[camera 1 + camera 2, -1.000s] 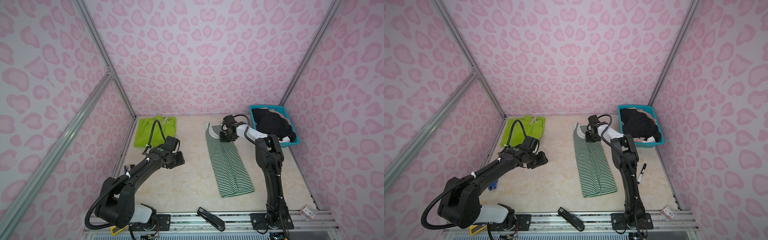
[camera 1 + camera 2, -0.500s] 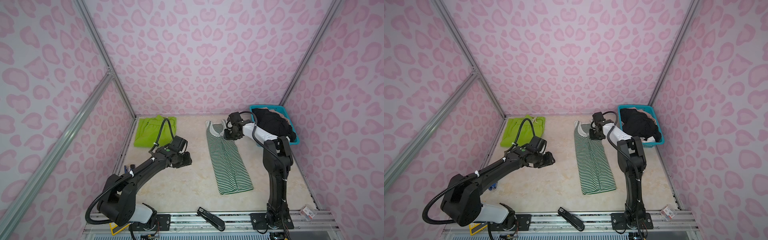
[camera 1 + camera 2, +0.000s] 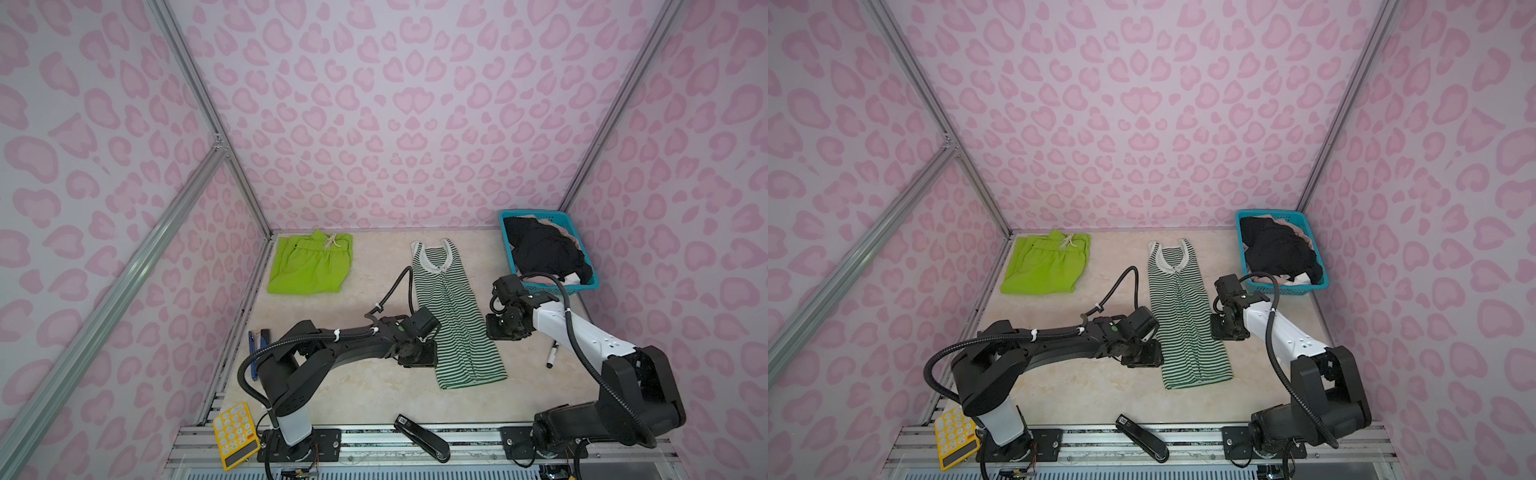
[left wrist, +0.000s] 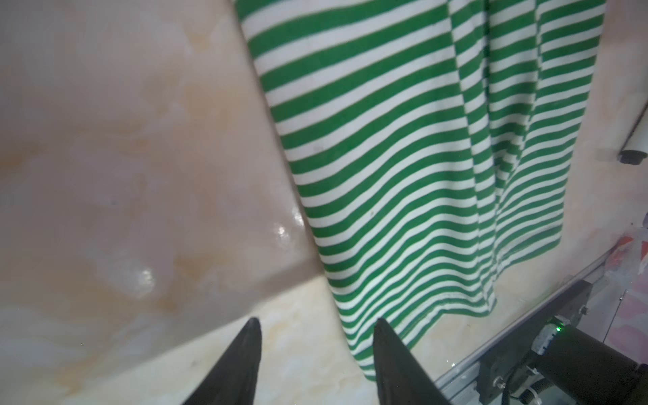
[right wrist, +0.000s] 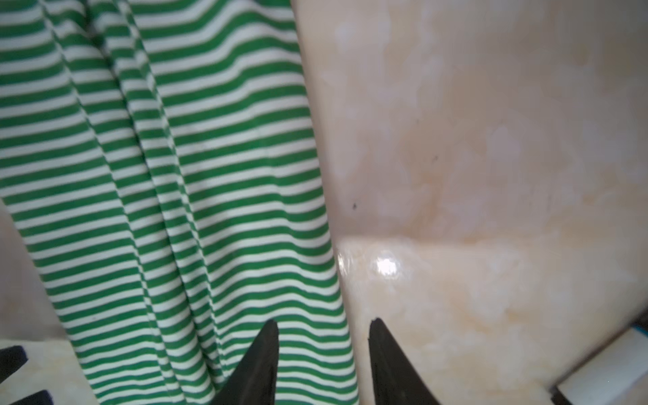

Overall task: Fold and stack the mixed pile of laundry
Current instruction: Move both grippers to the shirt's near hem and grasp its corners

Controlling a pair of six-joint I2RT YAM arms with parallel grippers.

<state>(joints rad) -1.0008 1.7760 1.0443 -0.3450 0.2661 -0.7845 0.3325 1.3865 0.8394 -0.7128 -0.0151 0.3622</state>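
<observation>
The striped top has lengthwise folds down its middle, so it will flip over in layers and show a smooth back when I fold the hem up.
The green-and-white striped top lies stretched lengthwise mid-table in both top views, collar toward the back. My left gripper is open at its left edge near the hem, and the hem corner shows between the fingers. My right gripper is open at the top's right edge, one finger over the stripes and one over bare table. Lime-green shorts lie flat at the back left. Black clothes and beige-pink clothes fill the basket.
A teal basket stands at the back right. A marker pen lies right of the top. A black stapler and a yellow calculator rest at the front rail. A blue tool lies along the left edge.
My right gripper left the collar end, came nearer along the top's right edge and opened. My left gripper moved right, up to the top's left edge.
</observation>
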